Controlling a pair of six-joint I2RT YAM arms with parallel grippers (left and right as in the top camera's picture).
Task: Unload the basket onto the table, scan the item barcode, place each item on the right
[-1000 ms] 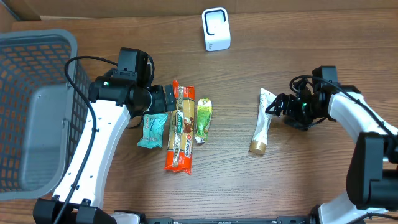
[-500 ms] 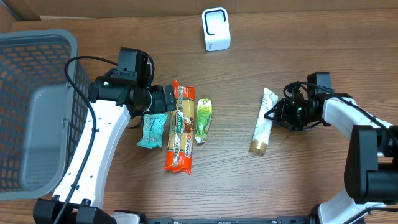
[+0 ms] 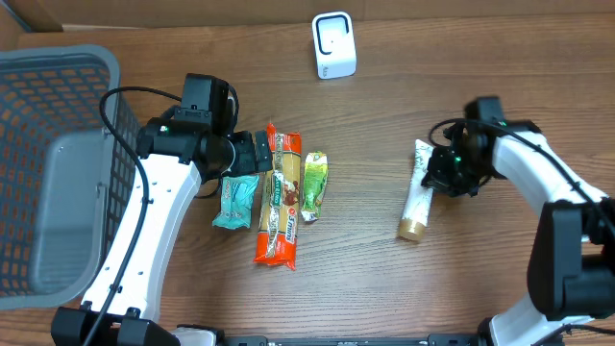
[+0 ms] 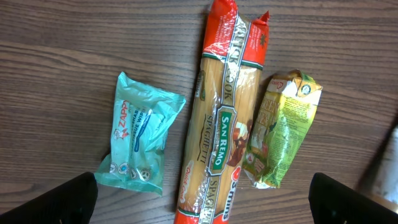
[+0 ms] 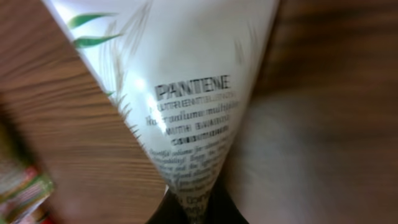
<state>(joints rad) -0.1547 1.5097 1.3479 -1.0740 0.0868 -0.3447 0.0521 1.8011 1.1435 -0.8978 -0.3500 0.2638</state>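
Note:
The tube's gold cap (image 3: pixel 411 230) faces away from the barcode scanner, so my right gripper should turn the cap toward the scanner and take hold of the white body (image 3: pixel 417 200) before it lifts.
The item is a white Pantene tube (image 3: pixel 416 195) with a gold cap, lying on the wooden table at the right. My right gripper (image 3: pixel 437 173) is shut on the middle of the tube's body. In the right wrist view the tube (image 5: pixel 186 93) fans out from between the dark fingers of that gripper (image 5: pixel 198 208), its printed text facing the camera. The white barcode scanner (image 3: pixel 333 45) stands at the back centre. My left gripper (image 3: pixel 252 154) hangs open over the snack packs, its gripper (image 4: pixel 205 202) holding nothing.
An orange spaghetti pack (image 3: pixel 279 197) lies between a teal wipes pack (image 3: pixel 235 200) and a green packet (image 3: pixel 313 185), left of centre. A grey mesh basket (image 3: pixel 106 67) fills the left side. Cardboard runs along the back edge.
My right gripper has closed on the tube's middle and shifted it slightly right, turning it more upright in the overhead view. The left arm has not moved.

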